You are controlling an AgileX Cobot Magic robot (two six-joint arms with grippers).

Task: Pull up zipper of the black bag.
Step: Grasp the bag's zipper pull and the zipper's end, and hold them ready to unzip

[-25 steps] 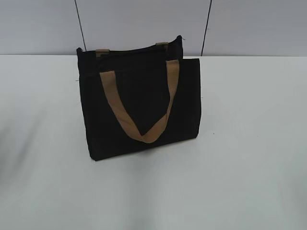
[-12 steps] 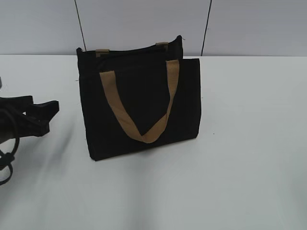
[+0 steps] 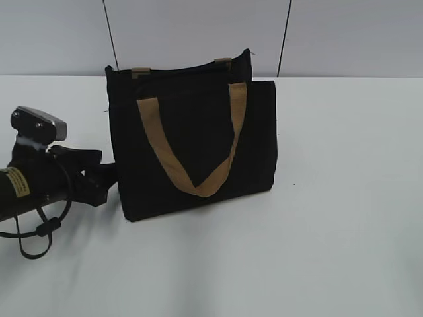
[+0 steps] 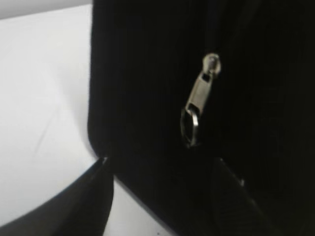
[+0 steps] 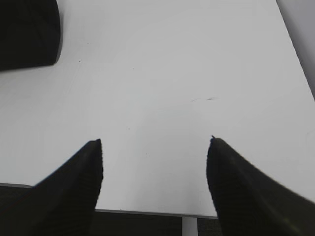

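The zipper's loose black tail will swing up with the silvery ring pull [image 4: 190, 128] when I lift, because the ring pull hangs low against the black bag's side.
The black bag [image 3: 192, 145] stands upright on the white table, with tan loop handles [image 3: 192, 152]. My left gripper [image 3: 106, 175] is at the bag's left side, low down, open, its fingers pointing at the side, just short of the hanging zipper pull tab. In the left wrist view the bag's side [image 4: 142, 88] fills the frame and the silver zipper pull tab [image 4: 197, 105] hangs just ahead of the open jaws [image 4: 160, 164], not gripped. My right gripper [image 5: 155, 147] is open and empty over bare table, out of the exterior view; a corner of the bag [image 5: 27, 34] shows at the top left of its view.
The white table [image 3: 330, 198] stretches around the bag, with a grey panelled wall [image 3: 198, 33] behind. The table's front edge [image 5: 147, 212] shows under my right gripper.
My left arm has come in from the left edge and reached the bag's left side. The bag has not moved.
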